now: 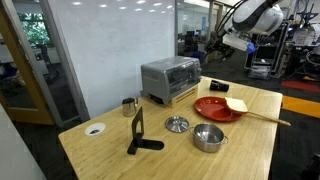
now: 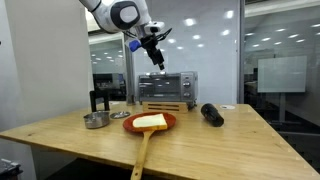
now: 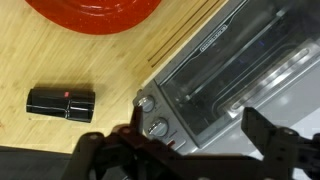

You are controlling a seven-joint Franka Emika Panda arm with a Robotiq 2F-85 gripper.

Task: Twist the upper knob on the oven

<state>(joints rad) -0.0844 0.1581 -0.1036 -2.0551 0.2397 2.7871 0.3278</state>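
The oven's knobs (image 3: 152, 115) are at a slant to the robot's downward gripper, so the robot should swing the gripper toward the oven's knob end and tip it to face the upper knob (image 3: 157, 128).
The silver-grey toaster oven (image 1: 170, 78) with a dark glass front stands at the back of the wooden table; it shows in both exterior views (image 2: 165, 88). In the wrist view the oven (image 3: 225, 70) lies just under me, with two round silver knobs (image 3: 146, 102) (image 3: 156, 127) at one end of its front. My gripper (image 3: 195, 130) is open and empty, its fingers spread over the knob end and the glass. It hangs in the air just above and in front of the oven (image 2: 157, 58), not touching it. In an exterior view the gripper (image 1: 220, 45) is beyond the oven.
A red plate (image 1: 212, 108) holds a slice of bread on a spatula with a long wooden handle (image 2: 143, 150). A black cylinder (image 3: 62, 101) lies beside the oven. A steel pot (image 1: 208, 137), its lid (image 1: 177, 124), a black stand (image 1: 137, 135) and a metal cup (image 1: 129, 106) are on the table.
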